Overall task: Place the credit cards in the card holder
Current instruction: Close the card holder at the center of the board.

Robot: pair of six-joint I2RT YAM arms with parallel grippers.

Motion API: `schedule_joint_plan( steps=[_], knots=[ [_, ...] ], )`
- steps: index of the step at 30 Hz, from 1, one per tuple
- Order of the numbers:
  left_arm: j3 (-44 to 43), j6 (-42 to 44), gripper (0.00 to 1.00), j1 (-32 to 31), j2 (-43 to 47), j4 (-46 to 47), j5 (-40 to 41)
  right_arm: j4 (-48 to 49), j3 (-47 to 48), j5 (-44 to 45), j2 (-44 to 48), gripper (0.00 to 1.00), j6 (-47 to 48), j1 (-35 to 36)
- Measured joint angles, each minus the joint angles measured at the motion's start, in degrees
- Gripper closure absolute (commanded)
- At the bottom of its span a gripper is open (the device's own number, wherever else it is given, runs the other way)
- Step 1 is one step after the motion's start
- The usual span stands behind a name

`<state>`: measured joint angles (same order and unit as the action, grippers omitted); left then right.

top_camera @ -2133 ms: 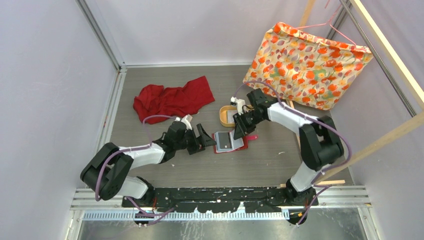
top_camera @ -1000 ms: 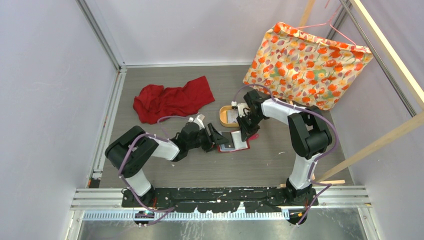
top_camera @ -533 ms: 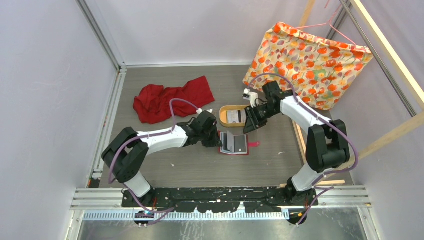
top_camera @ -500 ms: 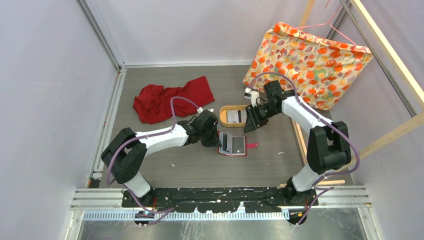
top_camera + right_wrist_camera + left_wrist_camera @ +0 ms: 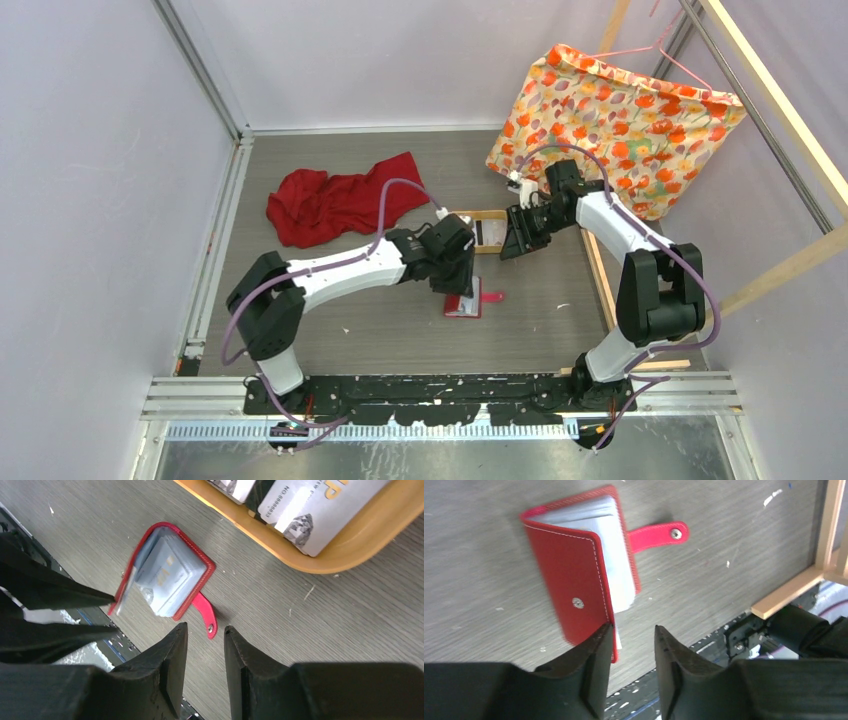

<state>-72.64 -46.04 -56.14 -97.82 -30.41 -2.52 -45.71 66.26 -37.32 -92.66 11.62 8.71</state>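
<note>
The snap tab is sticking out with the cover half open (image 5: 566, 575), so my left gripper should hold the cover down while my right gripper takes the snap tab (image 5: 493, 297).
The card holder (image 5: 574, 587) is a small red wallet lying on the grey table, its cover folded partway over pale inner pockets, snap tab (image 5: 659, 534) sticking out. My left gripper (image 5: 631, 630) hovers over its near edge, open and empty, one finger at the cover's rim. In the right wrist view the card holder (image 5: 170, 572) lies below a tan tray (image 5: 300, 560) holding several credit cards (image 5: 310, 510). My right gripper (image 5: 205, 630) is open and empty just past the tab. From above, the left gripper (image 5: 455, 272) covers the card holder (image 5: 463, 305); the right gripper (image 5: 520, 242) is beside the tray (image 5: 487, 217).
A crumpled red cloth (image 5: 345, 198) lies at the back left. A floral fabric bag (image 5: 620, 130) hangs on a hanger at the back right, beside a wooden frame (image 5: 597, 270). Walls enclose the table on three sides.
The card holder lay open flat; its cover has now swung over and it is half folded. My left gripper moved right over it. My right gripper moved right, away from the tray.
</note>
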Motion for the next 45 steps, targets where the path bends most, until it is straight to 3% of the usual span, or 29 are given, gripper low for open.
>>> schedule_joint_plan(
  steps=[4,9,16,21,24,27,32,45],
  knots=[
    [0.20,-1.14,0.50,-1.07,-3.96,5.01,-4.66,0.00,-0.44,-0.13,-0.02,0.62,0.00,-0.87],
    [4.13,-2.62,0.49,-1.20,-5.77,12.70,-8.17,0.13,-1.31,-1.36,0.04,0.61,0.00,-0.92],
    [15.43,-1.97,0.48,0.35,1.49,25.97,-10.73,0.07,-6.47,-6.05,2.62,0.61,1.62,-1.07],
    [21.70,2.16,0.55,4.00,15.26,30.21,-9.53,-1.49,-8.63,-7.43,3.78,0.61,4.31,-1.07],
    [23.45,4.85,0.69,7.76,18.99,30.75,-9.01,-3.21,-8.63,-7.65,2.84,0.60,6.12,-1.05],
    [24.26,6.34,0.69,10.60,15.34,30.40,-9.16,-4.46,-8.26,-7.58,0.81,0.57,7.21,-0.94],
    [25.22,7.23,0.58,11.15,5.20,30.73,-11.98,-5.40,-7.98,-5.57,-0.90,0.44,8.17,-0.94],
    [29.31,-0.52,0.61,10.97,-0.61,44.13,-17.09,-9.55,-4.09,-3.58,-10.05,0.53,11.47,0.15]
  ],
)
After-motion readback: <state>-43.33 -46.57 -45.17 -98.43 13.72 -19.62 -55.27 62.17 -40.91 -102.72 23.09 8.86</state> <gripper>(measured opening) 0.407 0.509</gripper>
